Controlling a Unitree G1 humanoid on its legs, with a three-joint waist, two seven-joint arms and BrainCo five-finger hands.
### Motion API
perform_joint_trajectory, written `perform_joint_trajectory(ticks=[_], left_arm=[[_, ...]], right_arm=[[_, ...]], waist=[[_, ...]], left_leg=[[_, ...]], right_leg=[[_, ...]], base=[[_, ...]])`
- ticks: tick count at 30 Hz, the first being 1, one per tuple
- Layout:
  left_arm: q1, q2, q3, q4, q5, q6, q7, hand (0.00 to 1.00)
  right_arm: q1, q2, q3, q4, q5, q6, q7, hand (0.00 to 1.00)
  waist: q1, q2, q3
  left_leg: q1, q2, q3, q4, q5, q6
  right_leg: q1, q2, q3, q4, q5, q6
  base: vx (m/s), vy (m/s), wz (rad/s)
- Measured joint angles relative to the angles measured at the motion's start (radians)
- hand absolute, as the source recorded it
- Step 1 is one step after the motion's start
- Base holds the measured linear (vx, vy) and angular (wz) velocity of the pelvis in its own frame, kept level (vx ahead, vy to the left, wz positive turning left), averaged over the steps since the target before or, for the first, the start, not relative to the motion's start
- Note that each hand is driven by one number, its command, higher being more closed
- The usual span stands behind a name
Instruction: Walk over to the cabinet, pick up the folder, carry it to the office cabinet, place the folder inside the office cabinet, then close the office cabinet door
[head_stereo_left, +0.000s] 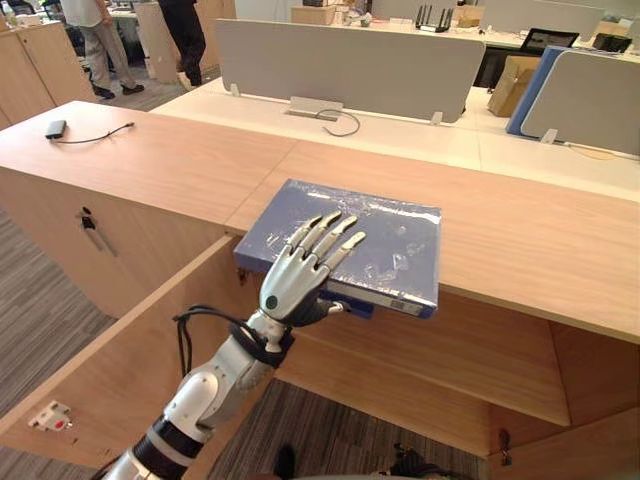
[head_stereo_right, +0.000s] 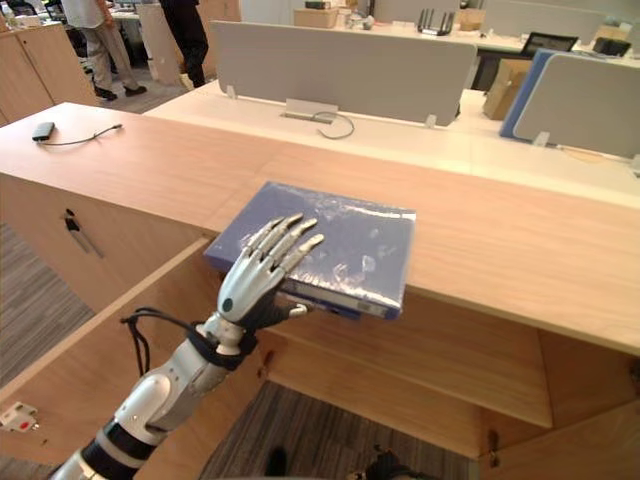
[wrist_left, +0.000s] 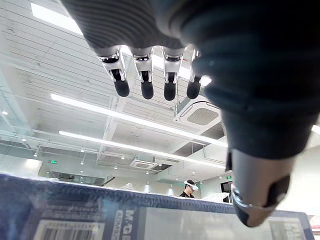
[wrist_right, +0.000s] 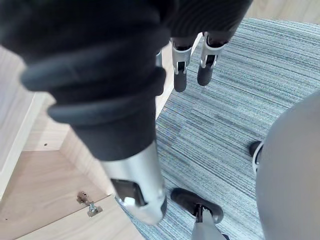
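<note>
My gripper should expect another blue folder to be inside the office cabinet already, since a blue edge (head_stereo_left: 352, 306) peeks out from under the overhanging folder (head_stereo_left: 385, 240).
A blue folder (head_stereo_left: 390, 240) in clear wrap lies flat on the wooden cabinet top (head_stereo_left: 520, 230), its near end overhanging the front edge. My left hand (head_stereo_left: 293, 275) is at that near end, open. Its straight, spread fingers (wrist_left: 145, 85) hover over the cover and the thumb (wrist_left: 255, 190) sits low by the folder's spine (wrist_left: 150, 220). Below the top, the office cabinet stands open with a shelf (head_stereo_left: 450, 370) inside and its door (head_stereo_left: 120, 350) swung out to the left. My right hand (wrist_right: 181, 75) hangs open over the grey carpet (wrist_right: 240, 100), holding nothing.
A phone with a cable (head_stereo_left: 55, 128) lies on the cabinet top at far left. Grey desk screens (head_stereo_left: 350, 65) rise behind the cabinet. A keyed door (head_stereo_left: 88, 225) is at left. People stand at back left (head_stereo_left: 100, 40). A cardboard box (head_stereo_left: 512, 85) sits at right.
</note>
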Motion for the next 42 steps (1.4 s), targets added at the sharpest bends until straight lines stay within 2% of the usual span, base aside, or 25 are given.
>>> perform_joint_trajectory(ticks=[13, 18, 28, 29, 42], left_arm=[[-0.059, 0.033, 0.000, 0.171, 0.033, 0.035, 0.004, 0.00], [-0.059, 0.033, 0.007, 0.231, 0.033, 0.044, 0.004, 0.00], [-0.060, 0.030, 0.076, 0.238, 0.035, 0.064, 0.008, 0.00], [-0.060, 0.030, 0.084, 0.240, 0.035, 0.069, 0.009, 1.00], [-0.120, 0.017, 0.091, 0.270, 0.078, 0.103, 0.099, 1.00]], right_arm=[[-0.007, 0.000, -0.002, -0.006, -0.027, 0.000, 0.000, 0.00], [-0.019, 0.000, -0.018, -0.013, -0.034, 0.002, 0.000, 0.00], [-0.039, 0.000, -0.018, -0.014, -0.034, 0.002, 0.001, 0.00], [-0.042, 0.000, -0.018, -0.018, -0.034, 0.002, 0.001, 0.00], [-0.046, 0.000, -0.017, -0.040, -0.034, 0.002, 0.001, 0.00]], waist=[[-0.020, -0.003, 0.001], [-0.034, -0.014, 0.010], [-0.042, -0.015, 0.038], [-0.045, -0.015, 0.038], [-0.061, -0.007, 0.050]], left_leg=[[0.019, 0.001, -0.001, -0.002, -0.006, -0.007], [0.021, -0.003, -0.001, -0.002, -0.013, -0.009], [0.037, -0.007, 0.013, -0.002, -0.029, -0.013], [0.040, -0.007, 0.017, -0.002, -0.031, -0.014], [0.061, -0.005, 0.034, -0.002, -0.041, -0.018]], right_leg=[[0.019, 0.002, 0.001, -0.013, 0.000, 0.000], [0.027, 0.001, 0.001, -0.029, 0.001, 0.000], [0.048, -0.001, 0.008, -0.052, 0.001, 0.001], [0.051, -0.001, 0.011, -0.056, 0.001, 0.001], [0.068, -0.003, 0.028, -0.064, 0.001, 0.001]], base=[[0.00, -0.003, 0.00], [0.02, -0.025, -0.01], [0.03, -0.047, -0.04], [0.03, -0.049, -0.06], [0.01, -0.025, -0.04]])
